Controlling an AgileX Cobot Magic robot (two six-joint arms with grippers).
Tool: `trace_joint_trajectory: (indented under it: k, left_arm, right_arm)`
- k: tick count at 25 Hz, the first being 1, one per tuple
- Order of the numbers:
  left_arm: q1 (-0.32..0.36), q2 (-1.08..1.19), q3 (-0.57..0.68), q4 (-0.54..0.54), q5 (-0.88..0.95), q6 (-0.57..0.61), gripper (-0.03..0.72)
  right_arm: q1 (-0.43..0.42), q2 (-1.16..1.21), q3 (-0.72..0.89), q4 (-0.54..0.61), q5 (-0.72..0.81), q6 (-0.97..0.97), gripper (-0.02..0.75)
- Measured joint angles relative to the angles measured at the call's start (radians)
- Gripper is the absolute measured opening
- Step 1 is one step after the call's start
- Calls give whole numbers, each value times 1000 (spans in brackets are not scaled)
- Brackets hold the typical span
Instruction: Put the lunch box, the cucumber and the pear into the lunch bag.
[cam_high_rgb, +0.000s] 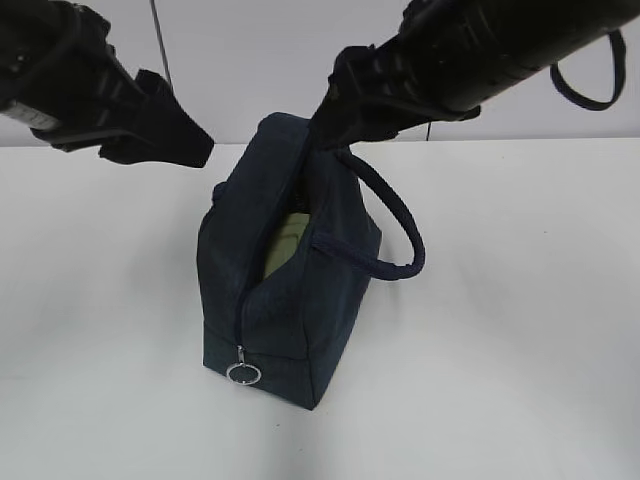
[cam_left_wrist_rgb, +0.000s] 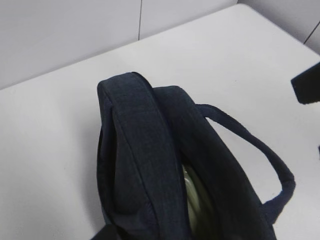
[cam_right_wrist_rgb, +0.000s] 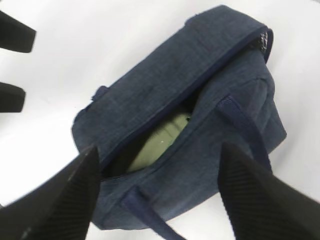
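The ring pull (cam_high_rgb: 243, 373) is at the slit's near end. The zipper (cam_high_rgb: 240, 310) will close over the lunch box when I pull to the slit's far end.
The dark navy lunch bag (cam_high_rgb: 300, 300) stands in the middle of the white table, its zipper part open and the ring pull (cam_high_rgb: 243, 374) at the near end. The pale green lid of the lunch box (cam_high_rgb: 285, 248) shows through the slit, as it does in the right wrist view (cam_right_wrist_rgb: 160, 140) and the left wrist view (cam_left_wrist_rgb: 194, 200). The cucumber and the pear are hidden. My right gripper (cam_right_wrist_rgb: 159, 149) hangs open over the bag's far end, fingers wide apart and empty. My left gripper (cam_right_wrist_rgb: 15, 65) is open and empty, off the bag's far left side.
The bag's loop handle (cam_high_rgb: 400, 225) droops to the right. White table (cam_high_rgb: 520, 330) lies all round the bag, with a pale wall behind. A dark loop (cam_high_rgb: 590, 85) hangs from the right arm at the upper right.
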Motion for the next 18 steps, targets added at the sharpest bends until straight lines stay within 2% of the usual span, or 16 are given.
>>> trace_joint_trajectory:
  k: [5,10,13,18]
  left_arm:
    - [0,-146,191,-108,-161,126,393]
    - [0,-273,363,-145,-269,192,393]
    - [0,-337,445,-155,-317,213,393]
    - [0,-406,529,-161,-359,222,392]
  right_arm:
    - [154,-159,259,23,-277,-10,566]
    - [345,-192,519,34,-583,-13,566]
    - [437,-164,622,38,-759,-13,566]
    - [479,-27,658,42,-935,-14,565]
